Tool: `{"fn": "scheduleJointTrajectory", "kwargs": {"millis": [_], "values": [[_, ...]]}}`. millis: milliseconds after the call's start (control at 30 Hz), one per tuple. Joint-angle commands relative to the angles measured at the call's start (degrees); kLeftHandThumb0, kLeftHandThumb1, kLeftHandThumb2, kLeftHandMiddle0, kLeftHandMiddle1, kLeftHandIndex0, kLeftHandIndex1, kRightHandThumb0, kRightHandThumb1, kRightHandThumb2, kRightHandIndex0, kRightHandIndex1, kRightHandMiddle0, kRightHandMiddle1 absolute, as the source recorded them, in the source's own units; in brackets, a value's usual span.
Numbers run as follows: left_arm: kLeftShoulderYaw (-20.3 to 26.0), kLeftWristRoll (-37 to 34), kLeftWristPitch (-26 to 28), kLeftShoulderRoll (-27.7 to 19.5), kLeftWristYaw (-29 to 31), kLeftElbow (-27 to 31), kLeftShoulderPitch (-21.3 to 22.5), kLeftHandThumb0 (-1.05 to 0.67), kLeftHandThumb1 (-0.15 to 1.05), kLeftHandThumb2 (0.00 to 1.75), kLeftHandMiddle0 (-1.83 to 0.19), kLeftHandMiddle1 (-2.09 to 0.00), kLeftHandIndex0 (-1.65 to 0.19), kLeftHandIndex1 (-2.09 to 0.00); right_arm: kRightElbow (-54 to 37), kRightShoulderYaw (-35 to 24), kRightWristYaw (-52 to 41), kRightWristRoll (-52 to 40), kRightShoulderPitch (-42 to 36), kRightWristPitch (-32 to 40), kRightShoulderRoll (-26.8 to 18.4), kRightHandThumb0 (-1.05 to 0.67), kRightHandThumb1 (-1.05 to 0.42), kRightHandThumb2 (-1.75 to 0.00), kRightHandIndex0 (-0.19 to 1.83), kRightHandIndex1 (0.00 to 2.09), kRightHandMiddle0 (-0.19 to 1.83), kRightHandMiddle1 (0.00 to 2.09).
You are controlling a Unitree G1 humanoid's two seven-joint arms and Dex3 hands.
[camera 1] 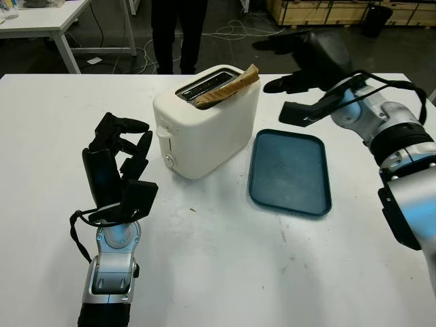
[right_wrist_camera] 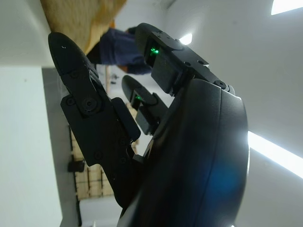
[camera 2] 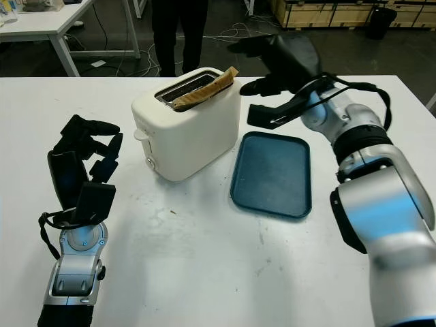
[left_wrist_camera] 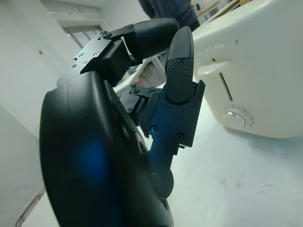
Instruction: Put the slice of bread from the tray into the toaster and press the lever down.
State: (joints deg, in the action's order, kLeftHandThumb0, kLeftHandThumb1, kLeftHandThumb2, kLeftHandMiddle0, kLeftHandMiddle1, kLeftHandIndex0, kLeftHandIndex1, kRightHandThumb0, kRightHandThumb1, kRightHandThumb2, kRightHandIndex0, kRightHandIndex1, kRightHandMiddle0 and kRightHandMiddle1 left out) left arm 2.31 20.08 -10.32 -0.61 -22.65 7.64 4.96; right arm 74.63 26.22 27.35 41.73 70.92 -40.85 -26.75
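Note:
A slit (left_wrist_camera: 226,86) runs below the white lever (camera 1: 163,132) toward the knob. The lever will slide down and lower the bread when I press it.
A white toaster (camera 1: 204,129) stands mid-table. The slice of bread (camera 1: 228,87) sits tilted in one of its slots, its upper end sticking out toward the right. The lever (camera 1: 162,131) on the toaster's near-left end is up. My right hand (camera 1: 276,75) hovers open just right of the bread's raised end, holding nothing; the bread's corner (right_wrist_camera: 80,14) lies close to its fingers. The blue tray (camera 1: 289,170) lies bare to the right of the toaster. My left hand (camera 1: 122,146) stands with its fingertips nearly together to the left of the toaster, near the lever (left_wrist_camera: 213,71).
A person (camera 1: 178,34) stands behind the table's far edge. Another white table (camera 1: 41,20) is at the back left, and wooden crates (camera 1: 327,10) at the back right. Bare white tabletop (camera 1: 225,259) stretches in front of the toaster.

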Motion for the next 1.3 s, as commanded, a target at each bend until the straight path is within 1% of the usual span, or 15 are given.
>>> {"fn": "scheduleJointTrajectory", "kwargs": {"millis": [0, 100, 200, 300, 467, 567, 700, 800, 900, 1033, 1067, 1100, 1167, 1233, 1267], "values": [[-0.09, 1.01, -0.31, 0.02, -0.49, 0.42, -0.26, -0.42, 0.92, 0.17, -0.73, -1.67, -0.61, -1.32, 0.4, 0.51, 0.16, 0.53, 1.79, 0.54, 0.93, -0.57, -0.64, 0.0, 0.87, 0.26, 0.87, 0.07], [-0.05, 0.76, -0.68, 0.08, -0.45, 0.39, -0.26, -0.42, 0.92, 0.17, -0.73, -1.66, -0.61, -1.32, 0.62, 1.53, 0.19, 1.14, 2.1, 0.54, 1.86, -0.53, -0.62, 0.0, 0.86, 0.29, 0.88, 0.07], [0.0, 0.58, -1.2, 0.02, -0.48, 0.09, -0.23, -0.41, 0.92, 0.17, -0.74, -1.66, -0.61, -1.32, 0.84, 3.23, 0.91, 2.8, 2.49, 1.27, 2.56, -0.59, -0.63, -0.01, 0.85, 0.33, 0.89, 0.06], [0.03, 0.34, -0.97, 0.13, -0.31, 0.26, -0.34, -0.42, 0.92, 0.17, -0.74, -1.66, -0.62, -1.32, 1.15, 3.95, 0.23, 2.94, 2.69, 1.48, 3.2, -0.6, -0.65, -0.01, 0.81, 0.36, 0.88, 0.05], [0.06, 0.63, -1.25, 0.0, -0.56, 0.28, -0.45, -0.42, 0.92, 0.17, -0.74, -1.66, -0.62, -1.32, 1.31, 5.82, 1.63, 4.49, 3.08, 1.85, 3.27, -0.44, -0.67, -0.01, 0.81, 0.45, 0.91, 0.05], [0.16, 0.58, -1.51, -0.1, -0.65, 0.08, -0.39, -0.42, 0.92, 0.16, -0.75, -1.66, -0.62, -1.33, 1.31, 7.63, 3.76, 6.45, 3.56, 2.78, 2.97, -0.33, -0.7, -0.02, 0.85, 0.51, 0.98, 0.08], [0.04, 0.89, -1.19, 0.03, -0.65, 0.55, -0.53, -0.42, 0.92, 0.17, -0.75, -1.65, -0.62, -1.32, 1.53, 12.48, 8.41, 12.09, 4.73, 5.49, 1.97, -0.31, -0.76, -0.03, 0.96, 0.58, 1.09, 0.12], [0.0, 0.5, -1.24, 0.14, -0.35, 0.78, -0.64, -0.42, 0.92, 0.17, -0.74, -1.66, -0.61, -1.32, 2.02, 14.97, 9.62, 14.83, 5.41, 7.45, 1.53, -0.34, -0.81, -0.03, 1.03, 0.62, 1.15, 0.14], [-0.05, 0.91, -0.87, 0.16, -0.52, 0.89, -0.69, -0.44, 0.92, 0.17, -0.74, -1.66, -0.61, -1.32, 2.33, 17.42, 10.54, 17.37, 5.95, 10.62, 1.3, -0.44, -0.9, -0.02, 0.99, 0.96, 1.21, 0.12], [-0.14, 0.97, -0.84, 0.13, -0.42, 0.98, -0.74, -0.45, 0.92, 0.17, -0.75, -1.66, -0.62, -1.32, 2.41, 19.18, 14.14, 18.89, 6.02, 12.38, 1.25, -0.51, -0.92, -0.06, 0.97, 1.24, 1.25, 0.16], [-0.19, 1.1, -0.71, 0.16, -0.45, 1.06, -0.76, -0.44, 0.92, 0.18, -0.74, -1.66, -0.62, -1.32, 2.44, 19.24, 14.45, 18.74, 6.04, 12.38, 1.32, -0.51, -0.92, -0.07, 0.95, 1.26, 1.24, 0.17], [-0.2, 1.01, -0.9, 0.2, -0.49, 0.96, -0.75, -0.44, 0.92, 0.18, -0.74, -1.66, -0.62, -1.32, 2.45, 19.2, 14.49, 18.47, 6.08, 12.26, 1.39, -0.51, -0.92, -0.08, 0.92, 1.33, 1.22, 0.2], [-0.19, 0.99, -1.21, 0.17, -0.61, 0.7, -0.73, -0.44, 0.92, 0.17, -0.75, -1.66, -0.62, -1.32, 2.48, 19.19, 14.49, 18.21, 6.18, 12.16, 1.52, -0.51, -0.92, -0.1, 0.87, 1.4, 1.06, 0.49], [-0.21, 0.69, -1.37, 0.2, -0.47, 0.61, -0.8, -0.44, 0.92, 0.17, -0.75, -1.65, -0.62, -1.32, 2.5, 18.61, 13.95, 17.51, 6.18, 11.95, 1.73, -0.52, -0.92, -0.17, 0.83, 1.53, 0.85, 0.95], [-0.21, 0.59, -1.4, 0.23, -0.44, 0.6, -0.84, -0.44, 0.92, 0.17, -0.75, -1.65, -0.62, -1.32, 2.48, 18.29, 13.75, 17.17, 6.19, 11.77, 1.82, -0.53, -0.92, -0.2, 0.79, 1.65, 0.75, 1.21]]}}
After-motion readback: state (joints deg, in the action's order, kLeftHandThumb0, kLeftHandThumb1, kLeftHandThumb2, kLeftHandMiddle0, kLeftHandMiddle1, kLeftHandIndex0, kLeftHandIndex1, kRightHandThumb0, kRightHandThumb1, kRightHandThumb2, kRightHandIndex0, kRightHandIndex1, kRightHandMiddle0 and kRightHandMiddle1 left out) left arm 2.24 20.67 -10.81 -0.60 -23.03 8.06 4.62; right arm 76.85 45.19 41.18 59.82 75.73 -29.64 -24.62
